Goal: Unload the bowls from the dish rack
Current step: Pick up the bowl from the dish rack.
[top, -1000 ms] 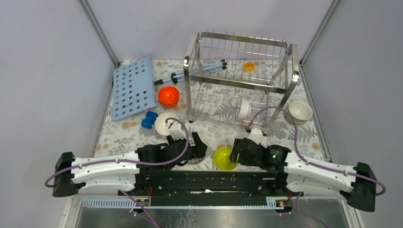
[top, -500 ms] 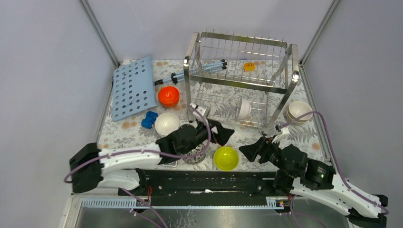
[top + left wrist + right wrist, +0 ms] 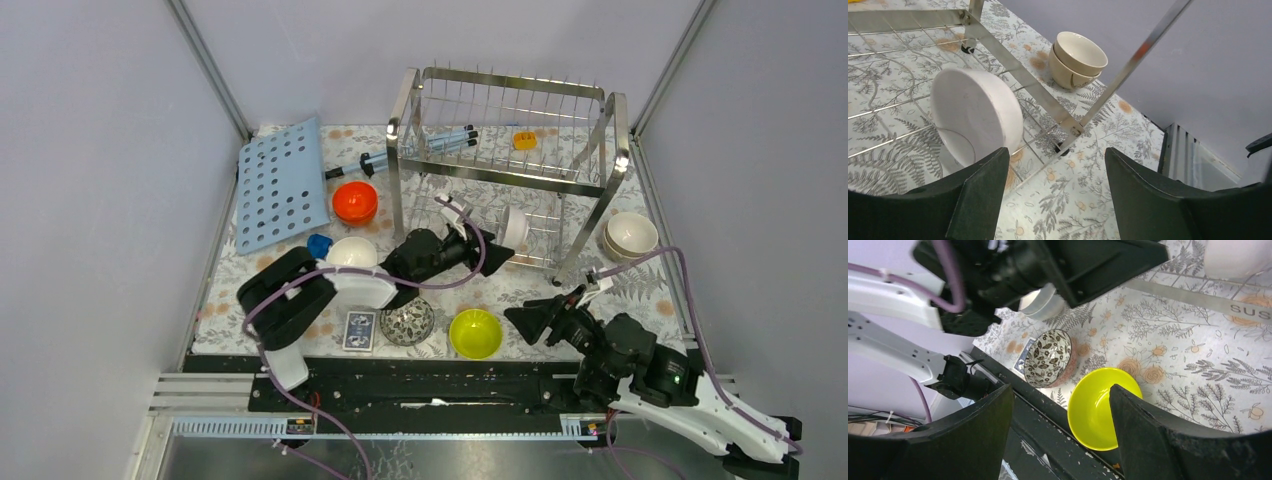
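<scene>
The rim of the white bowl (image 3: 1004,134) in the rack is outside my left gripper's fingers, so next I spread them wider and move them around that rim (image 3: 1007,140).
The steel dish rack (image 3: 500,177) stands at the back centre of the table. One white bowl (image 3: 514,228) stands on edge in its lower tier, also seen in the left wrist view (image 3: 975,117) behind the rack's front bar (image 3: 1018,75). My left gripper (image 3: 488,252) is stretched to the rack's front, just left of that bowl. Its jaws (image 3: 1055,160) are open, with the left finger (image 3: 983,195) close under the bowl and nothing between them. My right gripper (image 3: 528,318) hangs open beside a yellow bowl (image 3: 475,332), empty (image 3: 1060,395).
On the table sit a patterned bowl (image 3: 408,322), a white bowl (image 3: 352,252), an orange bowl (image 3: 354,202) and stacked beige bowls (image 3: 630,235). A light-blue perforated board (image 3: 283,185), a blue toy (image 3: 318,245) and a card box (image 3: 359,330) lie left. Light-blue poles with black ends lie on the table behind the rack.
My left arm has reached from the near edge up to the rack's lower tier, its jaws narrowing slightly. My right arm pulled back right from the yellow bowl, then held still.
</scene>
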